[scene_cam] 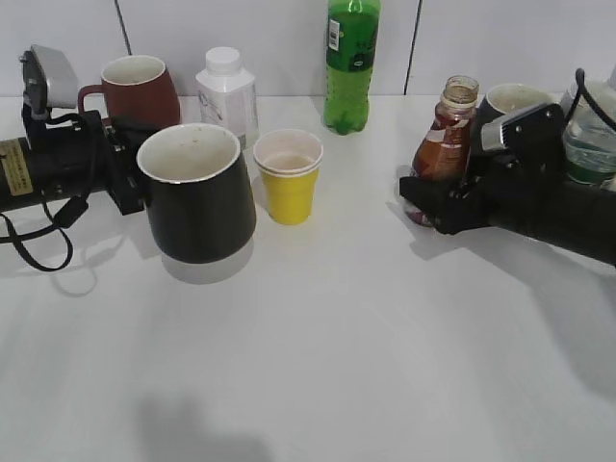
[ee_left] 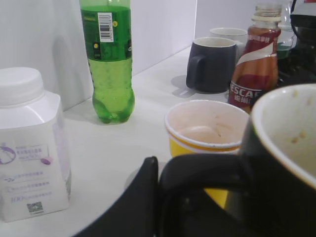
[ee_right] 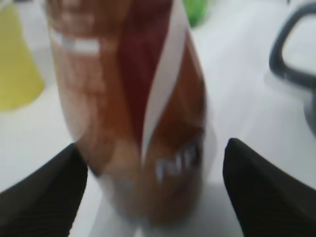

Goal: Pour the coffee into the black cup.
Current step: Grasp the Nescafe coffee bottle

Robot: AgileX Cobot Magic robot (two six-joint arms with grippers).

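Observation:
The coffee point(scene_cam: 445, 144) bottle's narrow opening point(scene_cam: 461, 89) already has its cap off. The coffee will flow out in a thin stream when I tip the bottle.
The glossy black cup point(scene_cam: 197, 202) with a white interior is at the left, mouth up. My left gripper point(scene_cam: 130, 183) is shut on its loop handle point(ee_left: 207, 173) from the left side. The coffee point(scene_cam: 445, 144), a small curvy bottle of brown liquid with a red and white label, stands upright at the right. My right gripper point(scene_cam: 423, 202) is open around its lower body. In the right wrist view the bottle point(ee_right: 133, 98) fills the gap, with a finger point(ee_right: 49, 192) on each side and a little space between finger and bottle.
A yellow paper cup point(scene_cam: 289, 178) stands just right of the black cup. Behind it are a maroon mug point(scene_cam: 140, 91), a white plastic bottle point(scene_cam: 227, 91) and a tall green soda bottle point(scene_cam: 351, 63). A dark grey mug point(scene_cam: 510, 101) and a water bottle point(scene_cam: 589, 135) stand behind the right arm.

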